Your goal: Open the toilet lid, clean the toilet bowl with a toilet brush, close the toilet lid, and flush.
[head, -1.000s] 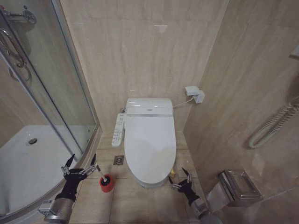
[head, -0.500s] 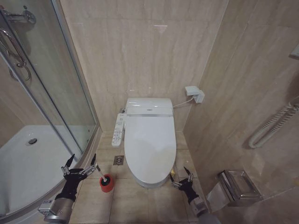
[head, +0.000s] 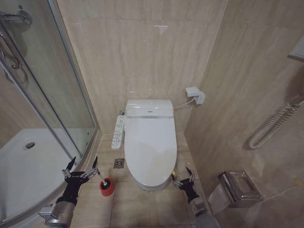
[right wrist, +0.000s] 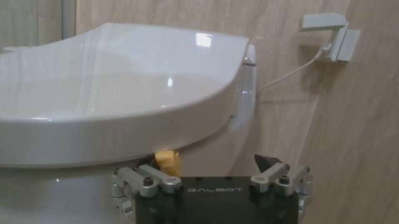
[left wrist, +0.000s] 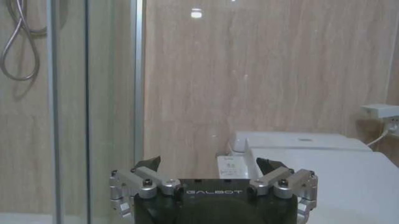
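The yellow strap (right wrist: 167,162) is hanging from under the toilet lid (head: 151,151). The hidden seat will swing up with the lid when I lift the strap.
The toilet lid (head: 149,145) lies shut over the toilet bowl (head: 151,185), hiding the inside. At the lid's front right edge hangs a yellow strap (right wrist: 167,161). My right gripper (head: 183,177) is in the air beside that edge, at about lid height, and open. In the right wrist view the strap sits between the fingers of the right gripper (right wrist: 209,163), close to one finger, just under the lid (right wrist: 124,74). The toilet brush (head: 101,179) stands in its red holder (head: 107,187) left of the bowl. My left gripper (head: 81,166) hovers open just left of the brush handle, apart from it.
A curved glass shower screen (head: 57,95) and a white shower tray (head: 28,171) close off the left. A long white button panel (head: 117,133) runs along the toilet's left side. A floor drain (head: 118,163) lies beside the bowl. A metal paper holder (head: 240,186) juts from the right wall.
The whole head picture has shifted slightly, so the camera moved. The right gripper sits a touch nearer the lid's front edge. The left arm holds still.
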